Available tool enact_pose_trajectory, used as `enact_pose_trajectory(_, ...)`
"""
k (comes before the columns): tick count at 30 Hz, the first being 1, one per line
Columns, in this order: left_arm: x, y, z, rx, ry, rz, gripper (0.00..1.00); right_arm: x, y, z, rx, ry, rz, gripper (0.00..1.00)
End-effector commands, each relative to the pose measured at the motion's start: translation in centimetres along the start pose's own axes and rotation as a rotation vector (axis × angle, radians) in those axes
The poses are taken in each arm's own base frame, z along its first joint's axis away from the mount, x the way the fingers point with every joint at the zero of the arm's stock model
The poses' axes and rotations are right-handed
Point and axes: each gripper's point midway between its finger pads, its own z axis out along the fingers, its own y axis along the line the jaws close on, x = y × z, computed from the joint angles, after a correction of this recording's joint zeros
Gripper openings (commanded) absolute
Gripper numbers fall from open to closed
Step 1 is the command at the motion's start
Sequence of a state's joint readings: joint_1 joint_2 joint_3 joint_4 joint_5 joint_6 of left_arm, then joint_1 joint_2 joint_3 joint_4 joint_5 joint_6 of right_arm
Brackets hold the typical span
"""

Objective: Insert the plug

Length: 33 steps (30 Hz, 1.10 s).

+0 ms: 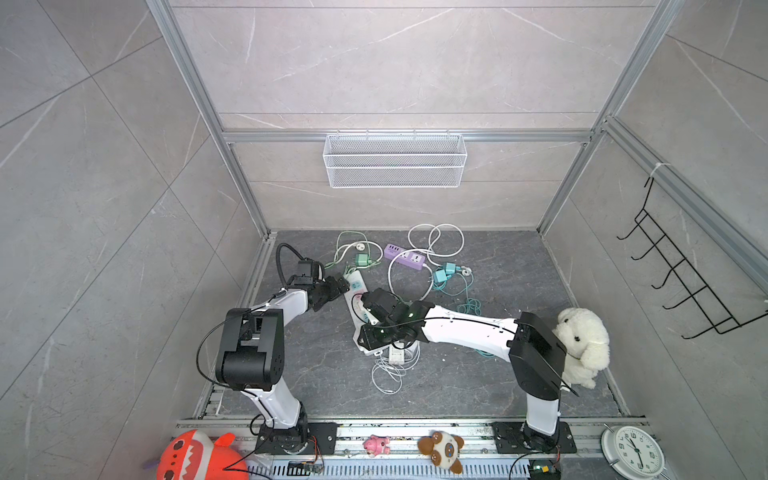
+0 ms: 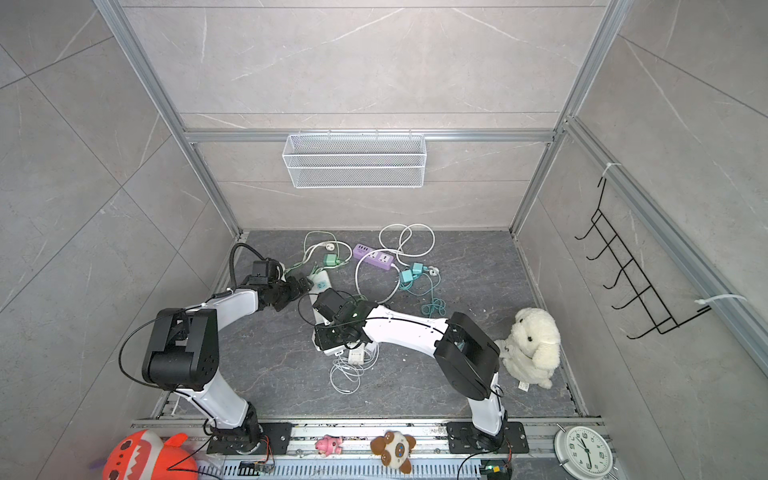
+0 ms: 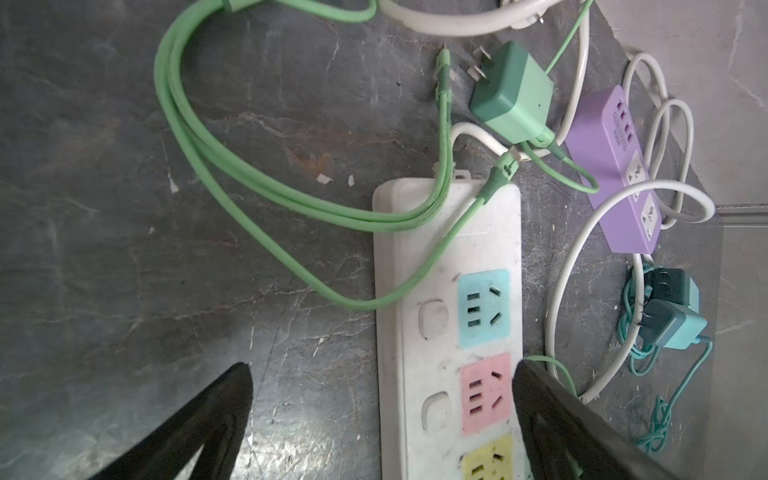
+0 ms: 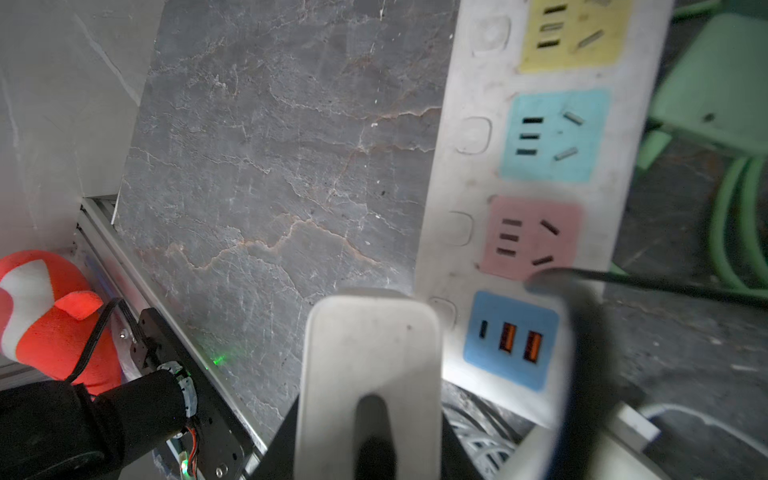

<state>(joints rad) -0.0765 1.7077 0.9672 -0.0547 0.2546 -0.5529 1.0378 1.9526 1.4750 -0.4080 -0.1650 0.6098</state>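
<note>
I should first push the power strip's edge (image 4: pixel 436 308) with my right gripper to turn the power strip, because it lies crooked to my right arm with its end (image 4: pixel 537 406) against the white adapter.
A white power strip (image 3: pixel 415 249) with blue, pink and yellow sockets lies on the dark floor, and it shows in both top views (image 1: pixel 356 287) (image 2: pixel 321 283). My left gripper (image 3: pixel 382 419) is open and low over the strip's far end. One of its black fingers (image 3: pixel 552 415) overlaps the strip's edge beside the pink socket. My right gripper (image 4: pixel 370 440) is shut on a white plug (image 4: pixel 370 357). It holds the plug next to the strip's (image 4: pixel 540 187) blue USB panel. In a top view the right gripper (image 1: pixel 372 309) covers the strip's middle.
A green charger (image 3: pixel 513 95) and its cable lie beyond the strip. A purple strip (image 3: pixel 611 166) and teal chargers (image 3: pixel 673 320) sit to one side. A white adapter with coiled cord (image 1: pixel 397 353), a plush dog (image 1: pixel 582 345) and a red plush (image 4: pixel 41 307) are nearby.
</note>
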Motion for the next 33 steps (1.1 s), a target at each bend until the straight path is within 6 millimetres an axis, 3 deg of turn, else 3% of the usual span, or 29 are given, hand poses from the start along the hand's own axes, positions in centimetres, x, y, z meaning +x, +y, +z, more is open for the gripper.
enact_pose_trajectory(1, -1.9, -1.0, 0.1, 0.043, -0.030, 0.042, 1.00, -0.9, 1.1, 0.9, 0.003, -0.023, -0.024, 0.13)
enact_pose_trajectory(4, -2.0, -0.9, 0.2, 0.053, -0.017, 0.040, 1.00, -0.7, 1.2, 1.9, 0.030, -0.007, -0.031, 0.13)
enact_pose_trajectory(8, -2.4, -0.7, -0.1, 0.055, -0.027, 0.043, 1.00, -0.2, -0.2, 2.6, 0.102, 0.014, -0.018, 0.13)
enact_pose_trajectory(18, -2.7, -1.1, -0.1, 0.072, -0.021, 0.066, 1.00, 1.3, -4.8, 1.3, 0.299, 0.042, 0.014, 0.13)
enact_pose_trajectory(33, -1.3, -2.4, 0.9, 0.137, 0.048, 0.126, 1.00, 1.2, -15.8, -3.6, 0.451, 0.074, 0.153, 0.13)
